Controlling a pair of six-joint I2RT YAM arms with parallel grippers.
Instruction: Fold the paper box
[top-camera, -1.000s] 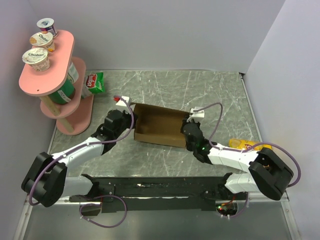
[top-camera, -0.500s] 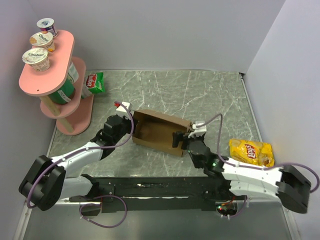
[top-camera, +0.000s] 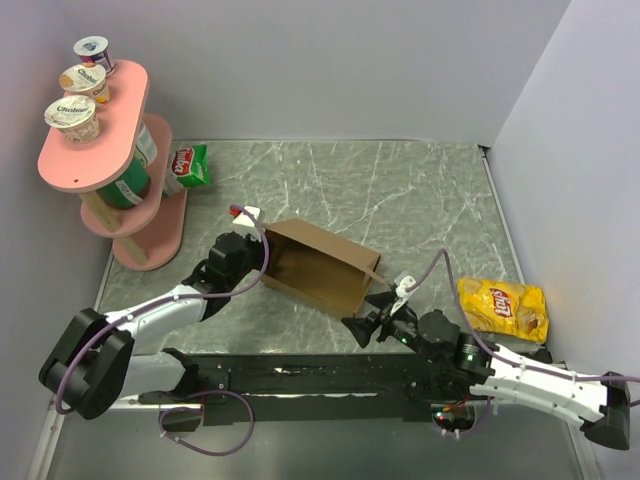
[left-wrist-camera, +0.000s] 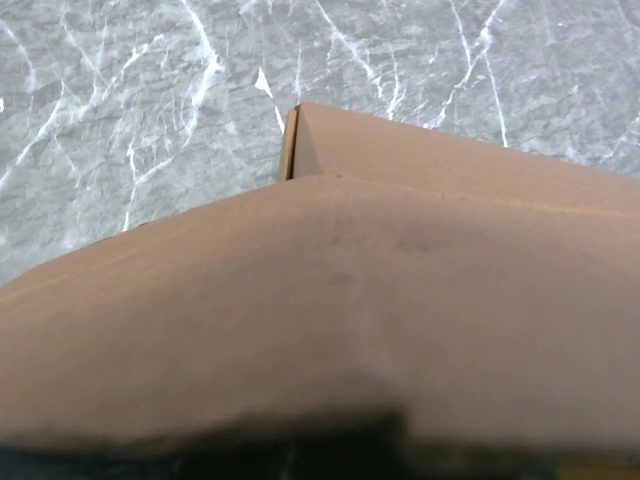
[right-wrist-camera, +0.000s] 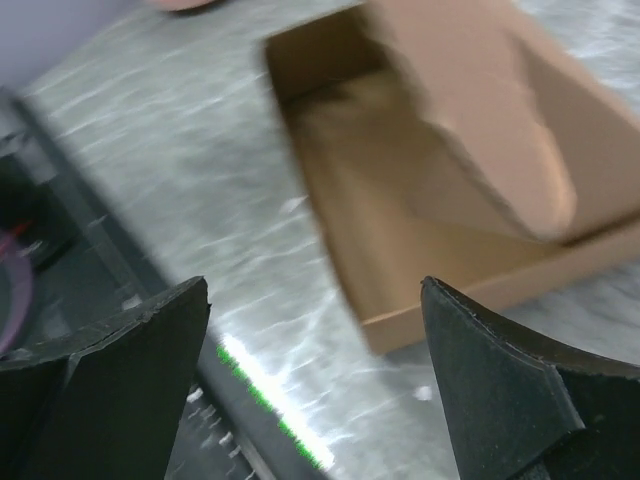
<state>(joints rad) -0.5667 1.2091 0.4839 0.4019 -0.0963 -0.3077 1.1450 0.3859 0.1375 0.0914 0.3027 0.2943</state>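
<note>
The box's flap leans half open next to the robot's left gripper, so the left gripper should move back while the right gripper pushes the flap down onto the tray.
The paper box is brown cardboard, partly folded, lying askew in the middle of the table with a flap leaning over its tray. My left gripper is at the box's left wall. In the left wrist view the box's cardboard fills the lower part of the frame, with the table above it, and hides the fingers, which are shut on that wall. My right gripper hangs near the table's front edge, just off the box's near right corner, open and empty. The right wrist view has the box's open tray ahead of my right gripper.
A pink three-tier shelf with yogurt cups stands at the far left, with a green snack bag beside it. A yellow chips bag lies at the right. A black rail runs along the near edge.
My right gripper opened, let go of the box's right wall and drew back toward the near edge. The box's right end swung nearer. The left gripper stayed at its wall.
</note>
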